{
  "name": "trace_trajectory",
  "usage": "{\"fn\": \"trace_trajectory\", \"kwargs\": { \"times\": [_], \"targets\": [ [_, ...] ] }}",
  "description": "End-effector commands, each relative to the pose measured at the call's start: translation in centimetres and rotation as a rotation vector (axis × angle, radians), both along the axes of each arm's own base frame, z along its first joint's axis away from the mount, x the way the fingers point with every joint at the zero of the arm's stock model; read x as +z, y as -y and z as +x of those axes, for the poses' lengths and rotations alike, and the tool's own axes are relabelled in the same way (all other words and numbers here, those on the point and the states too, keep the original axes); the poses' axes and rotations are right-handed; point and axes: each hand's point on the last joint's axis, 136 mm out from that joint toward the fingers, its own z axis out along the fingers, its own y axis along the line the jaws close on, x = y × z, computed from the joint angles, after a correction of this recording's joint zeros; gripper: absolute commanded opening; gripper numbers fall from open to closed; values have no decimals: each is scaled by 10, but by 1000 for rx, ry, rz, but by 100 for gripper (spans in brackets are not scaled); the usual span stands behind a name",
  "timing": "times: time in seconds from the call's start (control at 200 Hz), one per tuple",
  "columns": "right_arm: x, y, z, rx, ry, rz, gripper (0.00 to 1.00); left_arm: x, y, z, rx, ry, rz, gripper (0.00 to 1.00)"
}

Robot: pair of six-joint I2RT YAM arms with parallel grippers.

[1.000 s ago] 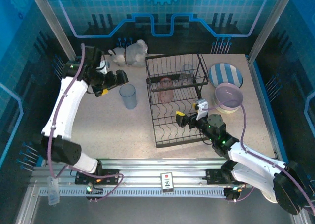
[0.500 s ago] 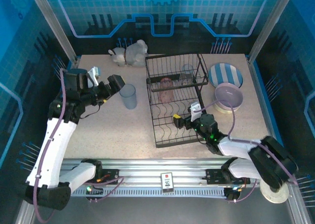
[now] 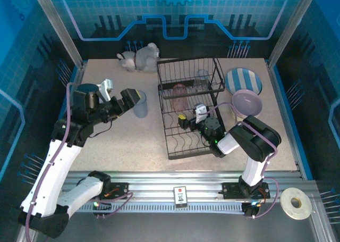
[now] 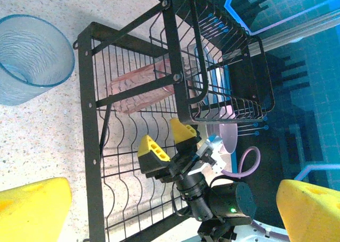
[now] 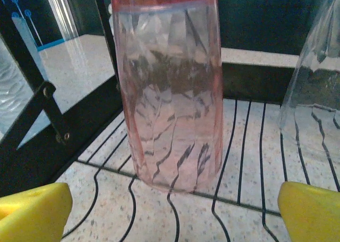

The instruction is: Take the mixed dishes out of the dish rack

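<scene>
The pink tumbler (image 3: 179, 98) stands free, lined up with my right gripper's wide-open fingers, so I should keep moving forward until they surround its sides (image 5: 171, 109), then close.
The black wire dish rack (image 3: 188, 141) stands mid-table. A pink tumbler (image 5: 170, 88) stands on its lower wires (image 5: 239, 162), straight ahead of my open right gripper (image 5: 171, 215), a short gap away with nothing between the fingers. In the top view the right gripper (image 3: 186, 119) reaches into the rack below the pink tumbler (image 3: 179, 94). A clear tumbler (image 3: 202, 78) sits on the lower wires. My left gripper (image 3: 133, 99) hangs open beside the blue-grey tumbler (image 3: 140, 109) on the table. The striped plate (image 3: 243, 82) and lavender bowl (image 3: 246, 103) lie right of the rack.
A grey plush animal toy (image 3: 139, 57) sits at the back of the table, left of the rack. A roll of tape (image 3: 296, 202) lies off the table at bottom right. Bare tabletop (image 3: 122, 141) stretches left of and in front of the rack.
My left gripper has swung right and nearer, up to the blue-grey tumbler. The right gripper has pushed down and left into the rack toward the pink tumbler. Both stay open.
</scene>
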Motion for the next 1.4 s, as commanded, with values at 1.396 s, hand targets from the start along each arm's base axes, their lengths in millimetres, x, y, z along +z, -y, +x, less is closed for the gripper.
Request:
{"fn": "trace_trajectory", "kwargs": {
  "times": [1.396],
  "targets": [
    [38, -45, 96, -139, 204, 106, 84, 29, -6, -6, 44, -4, -8, 99]
  ]
}}
